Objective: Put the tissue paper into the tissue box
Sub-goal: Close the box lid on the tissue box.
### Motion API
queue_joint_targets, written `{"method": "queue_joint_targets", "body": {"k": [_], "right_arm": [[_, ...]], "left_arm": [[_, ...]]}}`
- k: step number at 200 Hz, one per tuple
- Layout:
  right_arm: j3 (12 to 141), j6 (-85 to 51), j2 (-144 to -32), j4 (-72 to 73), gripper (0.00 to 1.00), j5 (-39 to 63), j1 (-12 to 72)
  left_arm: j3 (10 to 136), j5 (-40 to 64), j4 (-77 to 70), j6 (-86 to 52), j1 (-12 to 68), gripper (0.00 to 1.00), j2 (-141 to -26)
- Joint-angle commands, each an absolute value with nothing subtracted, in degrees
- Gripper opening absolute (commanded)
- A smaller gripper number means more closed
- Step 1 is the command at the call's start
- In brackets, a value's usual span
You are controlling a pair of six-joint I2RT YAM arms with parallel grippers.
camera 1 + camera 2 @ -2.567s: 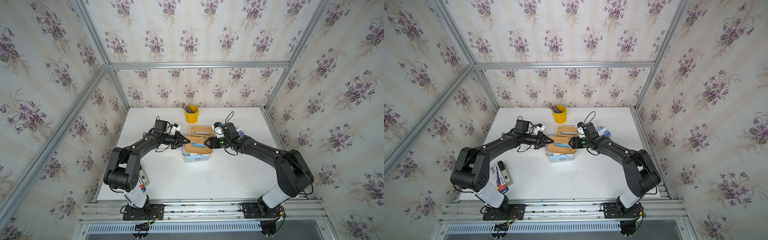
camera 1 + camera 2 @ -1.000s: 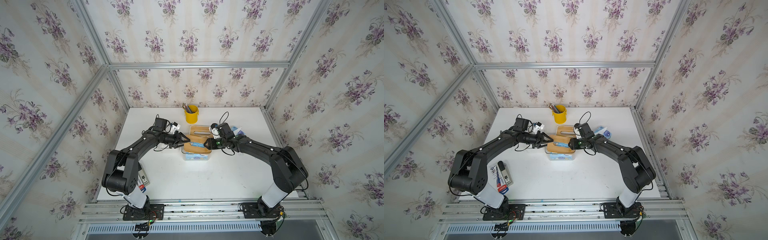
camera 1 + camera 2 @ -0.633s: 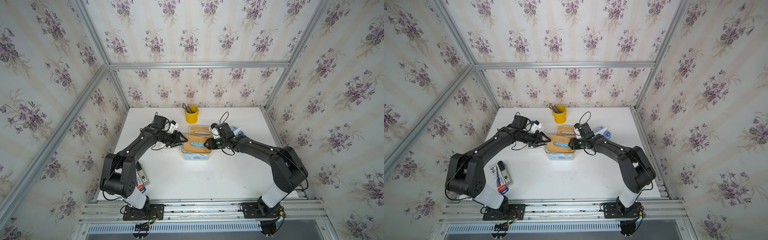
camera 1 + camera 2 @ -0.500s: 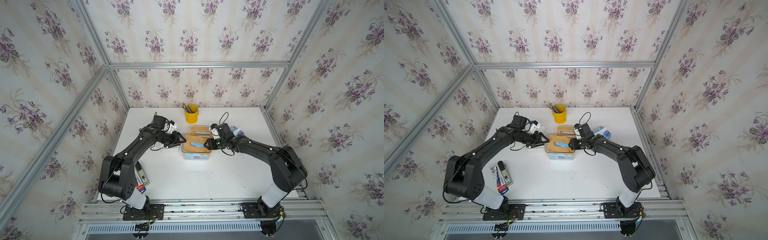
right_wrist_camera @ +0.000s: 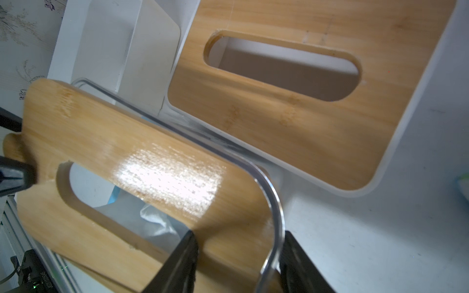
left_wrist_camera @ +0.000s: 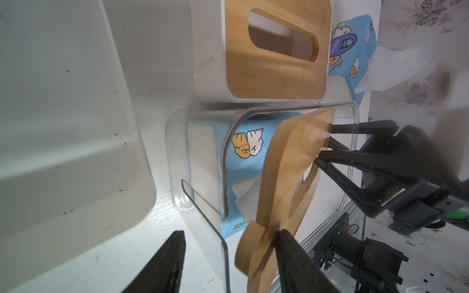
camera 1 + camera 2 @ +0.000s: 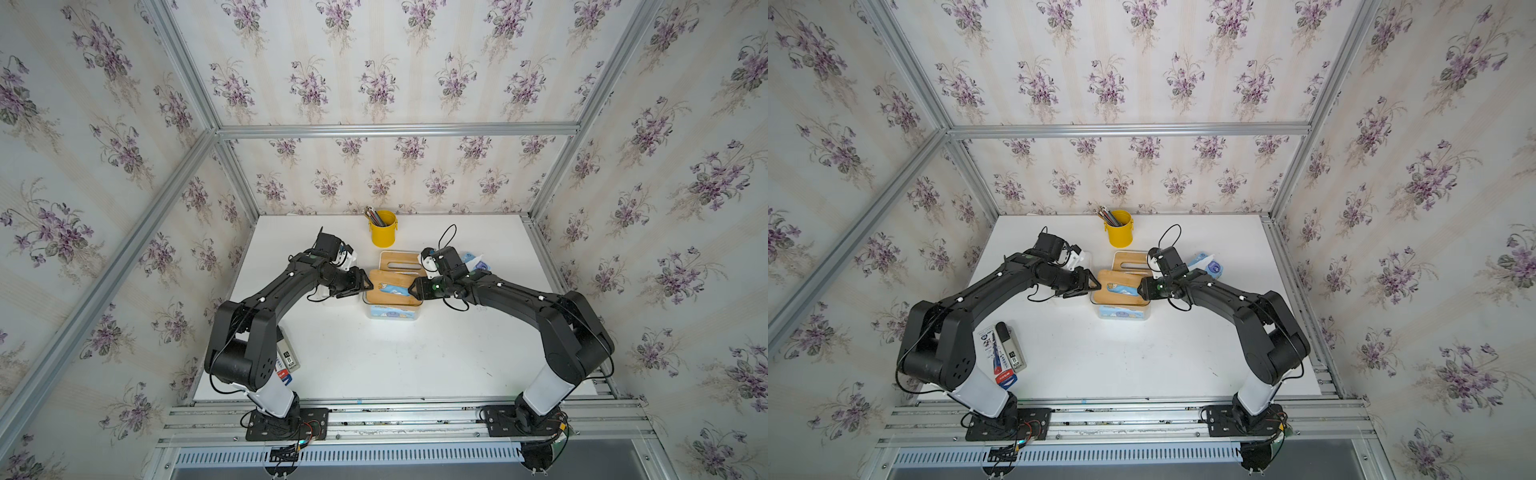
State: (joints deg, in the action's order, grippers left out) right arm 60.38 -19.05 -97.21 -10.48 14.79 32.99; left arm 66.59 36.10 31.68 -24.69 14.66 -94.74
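Observation:
The lid's end (image 6: 251, 246) is a gap away from the tissue box's clear side (image 6: 225, 249), so the robot's left gripper needs to squeeze the two together to seat the lid.
The tissue paper (image 6: 248, 152), a blue pack with cartoon animals, lies inside the clear tissue box (image 7: 392, 312) at the table's middle, seen in both top views. The box's slotted wooden lid (image 7: 1106, 296) rests tilted across its opening. My left gripper (image 6: 229, 236) stands open at the box's left end. One finger (image 6: 294, 261) touches the lid's end and the other sits outside the clear wall. My right gripper (image 5: 239, 236) is shut on the lid's right end together with the clear rim. White tissue (image 5: 152, 213) shows through the lid's slot.
A white box with a wooden slotted lid (image 7: 399, 261) stands right behind the clear one. A yellow pencil cup (image 7: 382, 229) is at the back, and a second blue tissue pack (image 7: 473, 262) lies behind my right arm. A white bin (image 6: 63, 126) is beside my left gripper. A stapler pack (image 7: 1003, 353) lies front left.
My left gripper has brought its wide-open jaws closer together at the lid's left end, drawing slightly left. My right gripper has kept its hold at the right end.

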Motion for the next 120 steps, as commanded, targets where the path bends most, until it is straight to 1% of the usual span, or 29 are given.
{"method": "queue_joint_targets", "body": {"k": [1, 55, 120], "right_arm": [[60.6, -18.2, -97.1, -10.0, 0.44, 15.6, 32.9], [60.6, -17.6, -97.3, -10.0, 0.46, 16.1, 33.0], [60.4, -17.2, -97.0, -9.9, 0.47, 16.1, 33.0]], "left_arm": [[66.7, 37.9, 28.5, -26.3, 14.6, 0.61, -96.0], [66.4, 36.9, 27.5, -26.2, 14.1, 0.57, -97.2], [66.0, 37.3, 27.2, -25.7, 13.3, 0.56, -96.4]]}}
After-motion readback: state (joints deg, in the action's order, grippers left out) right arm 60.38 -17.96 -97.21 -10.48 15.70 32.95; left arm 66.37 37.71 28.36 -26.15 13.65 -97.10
